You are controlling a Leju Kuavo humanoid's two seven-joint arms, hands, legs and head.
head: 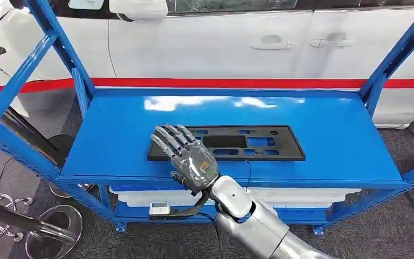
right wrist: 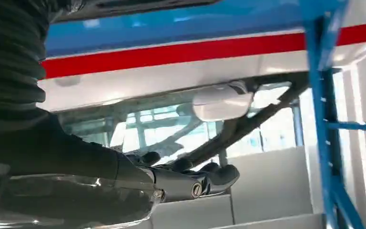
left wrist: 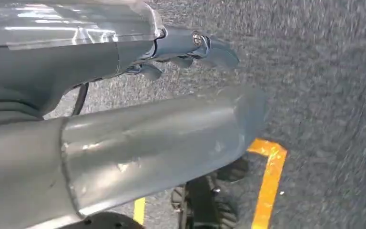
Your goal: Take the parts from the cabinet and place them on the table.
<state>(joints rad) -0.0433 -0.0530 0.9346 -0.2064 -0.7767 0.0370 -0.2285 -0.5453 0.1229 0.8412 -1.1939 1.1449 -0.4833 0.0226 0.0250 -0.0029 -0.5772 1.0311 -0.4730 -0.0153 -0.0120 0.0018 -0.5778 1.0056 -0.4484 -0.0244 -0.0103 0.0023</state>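
My gripper is about to lift the black plastic part point(head: 225, 141), and I expect a hollow, ribbed underside, since a sloping rim point(head: 297, 144) drops from the part's cut-out side.
A flat black plastic part point(head: 248, 143) with several cut-outs lies lengthwise on the blue top shelf point(head: 334, 135) of the cabinet. My right hand point(head: 186, 156) reaches in from the front edge, its fingers stretched out and spread over the part's left end; I cannot tell whether they touch it. It holds nothing. In the right wrist view the right hand point(right wrist: 190, 183) points toward the white car with its fingers extended. My left hand point(left wrist: 181, 45) hangs over the grey floor, fingers loosely extended and holding nothing.
A white car point(head: 221, 43) with a red stripe stands close behind the cabinet. Blue slanted uprights point(head: 59, 48) frame both shelf ends. A white piece point(head: 140, 197) lies on the lower shelf. Chrome stool bases point(head: 54, 226) sit on the floor at left. Yellow floor tape point(left wrist: 269, 181) runs below my left arm.
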